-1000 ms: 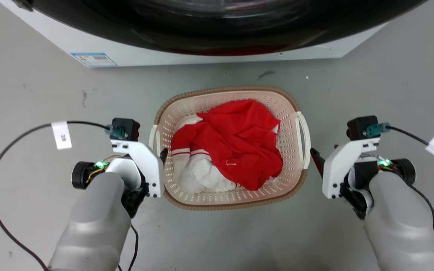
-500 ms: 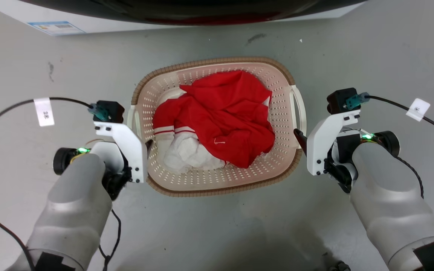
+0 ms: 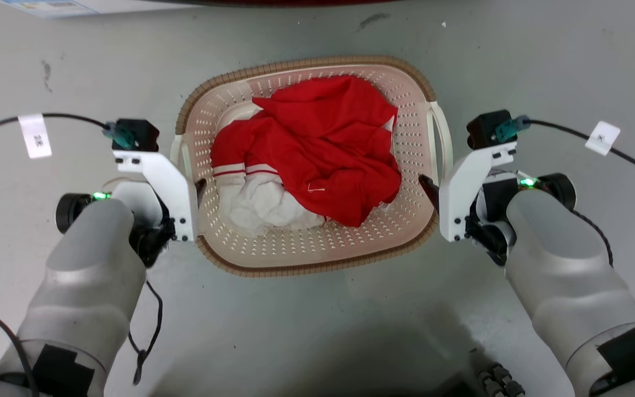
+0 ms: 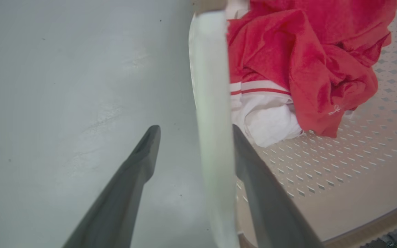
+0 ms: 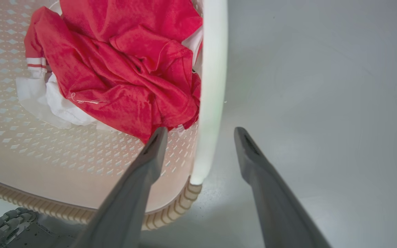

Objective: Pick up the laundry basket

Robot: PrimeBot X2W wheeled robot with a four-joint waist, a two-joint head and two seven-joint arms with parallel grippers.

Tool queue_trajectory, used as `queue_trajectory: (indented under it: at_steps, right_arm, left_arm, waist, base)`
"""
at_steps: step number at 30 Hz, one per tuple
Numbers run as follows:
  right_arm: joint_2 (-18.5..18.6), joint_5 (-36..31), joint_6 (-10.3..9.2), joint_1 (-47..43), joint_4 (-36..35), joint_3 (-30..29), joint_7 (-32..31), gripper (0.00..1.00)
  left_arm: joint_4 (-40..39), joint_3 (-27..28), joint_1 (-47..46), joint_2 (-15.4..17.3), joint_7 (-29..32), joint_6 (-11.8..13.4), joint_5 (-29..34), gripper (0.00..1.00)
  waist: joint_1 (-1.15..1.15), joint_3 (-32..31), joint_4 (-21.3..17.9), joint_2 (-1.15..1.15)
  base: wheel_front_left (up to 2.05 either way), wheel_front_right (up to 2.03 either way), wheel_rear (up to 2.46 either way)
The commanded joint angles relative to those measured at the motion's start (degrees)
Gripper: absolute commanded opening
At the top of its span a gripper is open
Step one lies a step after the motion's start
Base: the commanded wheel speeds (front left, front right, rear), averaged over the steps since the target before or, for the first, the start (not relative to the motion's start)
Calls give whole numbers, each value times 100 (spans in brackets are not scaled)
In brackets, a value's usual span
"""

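I expect the red clothes to come along in the same heap when I lift the laundry basket, because they lie low inside the brown woven rim.
The laundry basket, cream with a brown woven rim, stands on the grey floor with red clothes and a white garment inside. My left gripper is at its left white handle. In the left wrist view that gripper is open, one finger on each side of the handle. My right gripper is at the right handle. In the right wrist view it also stands open astride the handle, one finger inside the basket and one outside.
The white lower edge of the washer with its blue label lies along the top left. Black cables with white tags loop out from both wrists. Part of my own base shows at the bottom right. Grey floor surrounds the basket.
The whole head picture has shifted, so the camera moved and the washer has slid out at the top. Both grippers have moved down until their fingers straddle the handles.
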State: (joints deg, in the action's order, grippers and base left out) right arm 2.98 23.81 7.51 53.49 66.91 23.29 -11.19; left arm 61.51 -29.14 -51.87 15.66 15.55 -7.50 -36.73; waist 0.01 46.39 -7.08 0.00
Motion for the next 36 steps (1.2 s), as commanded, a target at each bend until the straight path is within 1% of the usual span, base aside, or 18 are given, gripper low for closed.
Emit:
queue_trajectory:
  at_steps: [1,8,9,10,11,12,27,31,36]
  right_arm:
    - [-16,111,-4,155,45,113,-23,100]
    - [-15,405,-4,337,121,433,12,100]
    - [-16,425,-4,350,139,467,4,84]
    - [-15,481,-4,359,155,500,-31,15]
    - [-15,481,-4,359,155,500,-31,15]
    - [-15,538,-4,374,156,539,-54,0]
    - [-9,979,-2,588,365,963,-178,0]
    - [-2,1082,-2,550,442,1034,-279,0]
    - [-5,1216,-2,343,508,1130,-508,0]
  left_arm:
    - [70,-66,-144,43,16,6,-46,100]
    - [275,-189,-362,35,24,6,-217,100]
    - [304,-172,-399,35,-28,6,-245,100]
    - [347,-183,-424,15,-36,6,-258,55]
    - [347,-183,-424,15,-36,6,-258,55]
    - [377,-208,-444,-13,-30,6,-286,0]
    - [625,-417,-653,-82,-152,11,-569,0]
    - [721,-463,-609,-139,-72,10,-681,0]
    - [842,-505,-469,-262,63,9,-823,0]
  waist:
    - [-1,108,-4,0]
    - [-1,276,-3,0]
    - [-1,295,1,0]
    - [-1,311,6,0]
    - [-1,311,6,0]
    - [-1,327,10,0]
    - [-1,305,27,0]
    - [-1,113,39,0]
    - [-1,-308,72,0]
  base:
    - [0,0,0]
    - [0,0,0]
    - [0,0,0]
    - [0,0,0]
    - [0,0,0]
    - [0,0,0]
    - [0,0,0]
    - [0,0,0]
    - [0,0,0]
